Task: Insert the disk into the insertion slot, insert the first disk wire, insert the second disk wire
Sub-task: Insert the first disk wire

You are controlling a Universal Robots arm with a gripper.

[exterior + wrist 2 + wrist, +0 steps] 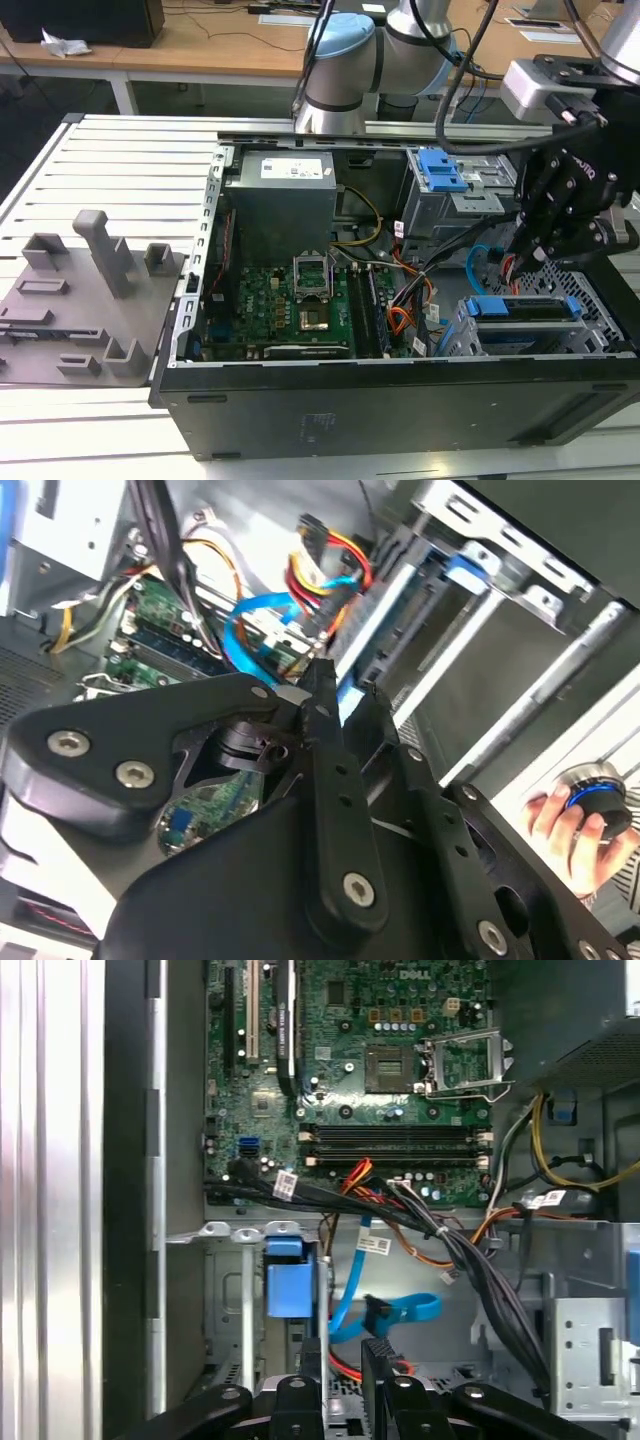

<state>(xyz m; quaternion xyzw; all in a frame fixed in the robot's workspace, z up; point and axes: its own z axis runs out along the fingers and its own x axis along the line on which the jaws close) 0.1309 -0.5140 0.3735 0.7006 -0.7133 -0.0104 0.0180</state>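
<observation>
My gripper will make the red wire (508, 268) bow and follow along when I carry the black plug to the disk, because the wire hangs in a slack curve (346, 1369) below the fingers.
The disk (522, 306), in its bright blue carrier, lies inside the insertion slot (468, 338), a low grey cage at the case's front right corner in the exterior view. My gripper (522, 262) hangs just above and behind the slot. Its two dark fingers (311, 1362) stand a little apart, and a red wire and the metal floor show through the gap, so my gripper (343, 1358) is open. The second disk wire (398, 1310), flat and light blue with a dark plug, curls loose just beyond the fingertips (322, 685). That same wire (255, 615) loops over the metal floor beside the board.
An orange-red cable bundle (322, 565) and thick black cables (480, 1280) cross close to the gripper. The taller grey cage with a blue latch (440, 172) stands behind it. The motherboard (290, 295) fills the middle of the case. A hand on a round knob (585, 815) is outside the case.
</observation>
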